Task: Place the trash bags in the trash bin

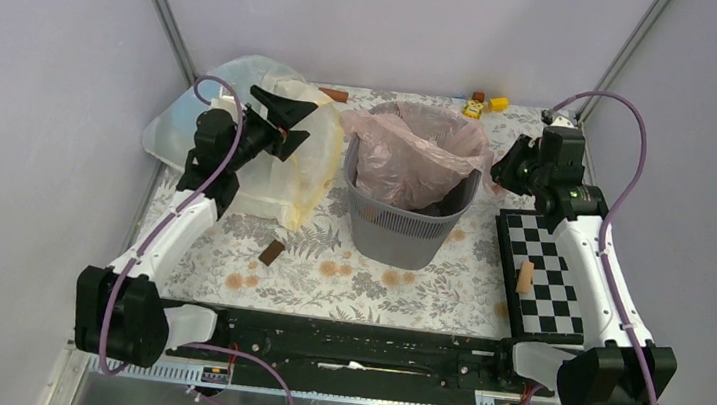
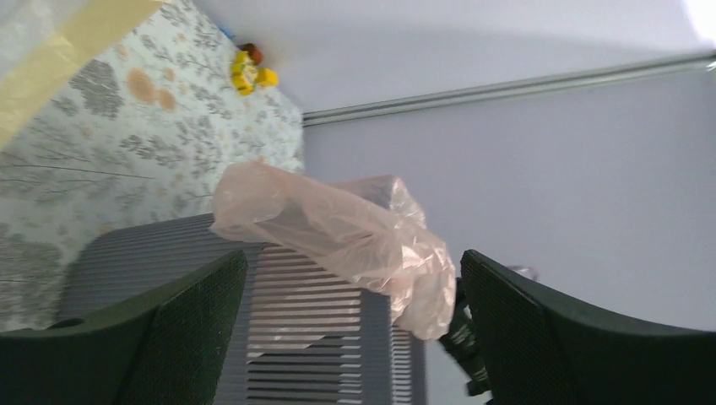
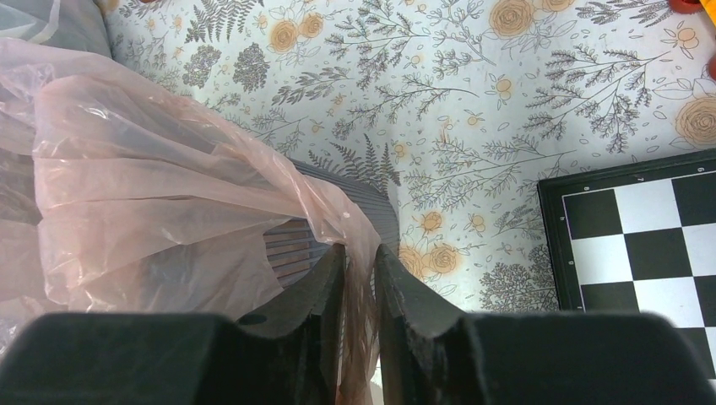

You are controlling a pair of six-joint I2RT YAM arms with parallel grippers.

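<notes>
The pale-pink trash bag is bunched up across the bin's opening (image 1: 411,160), and my right gripper is holding one edge of the bag. My left gripper should grab the opposite edge (image 1: 351,122) and spread the bag.
The pale-pink trash bag (image 1: 418,153) lies inside the dark grey mesh trash bin (image 1: 402,229) with its edges draped over the rim. My right gripper (image 1: 501,163) is at the bin's right rim, shut on the bag's edge; in the right wrist view the pink film (image 3: 169,202) is pinched between the fingers (image 3: 325,291). My left gripper (image 1: 295,120) is open and empty, left of the bin and apart from it. The left wrist view shows the bin's wall (image 2: 321,337) and the bag (image 2: 338,228) hanging over its corner, beyond the open fingers (image 2: 169,329).
A large cloudy whitish bag with a cream-yellow rim (image 1: 279,154) lies at the back left under my left arm. A checkerboard (image 1: 538,277) with a small wooden peg (image 1: 526,276) lies at the right. Small toys (image 1: 480,104) sit at the back, a brown block (image 1: 272,252) in front.
</notes>
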